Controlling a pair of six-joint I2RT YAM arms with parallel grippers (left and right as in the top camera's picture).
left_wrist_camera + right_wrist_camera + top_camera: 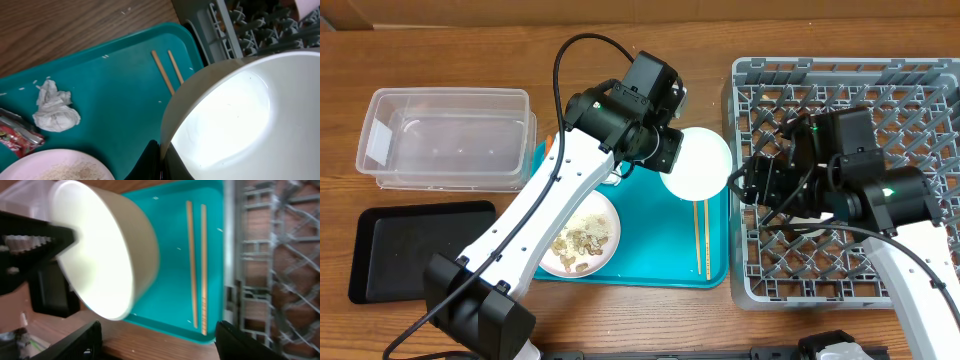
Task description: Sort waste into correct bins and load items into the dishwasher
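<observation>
I should take the bowl's free rim (727, 165) with my right gripper and put the white bowl (698, 165) in the grey dish rack, because my left gripper is holding it short of the rack.
My left gripper (665, 150) is shut on the rim of a white bowl (696, 163) and holds it tilted above the teal tray's right end, close to the grey dish rack (850, 90). In the left wrist view the jaws (162, 160) pinch the bowl's rim (235, 115). My right gripper (740, 186) is open and empty at the rack's left edge, facing the bowl (100, 255). Two wooden chopsticks (703, 238) lie on the tray and also show in the right wrist view (197, 265). A white plate with beige scraps (580, 240), a tissue ball (55, 107) and a red wrapper (15, 135) are on the tray.
The teal tray (650, 255) lies mid-table. A clear tub (445, 135) stands at the far left with a black tray (420, 250) in front of it. Something white (815, 232) sits in the rack under my right arm.
</observation>
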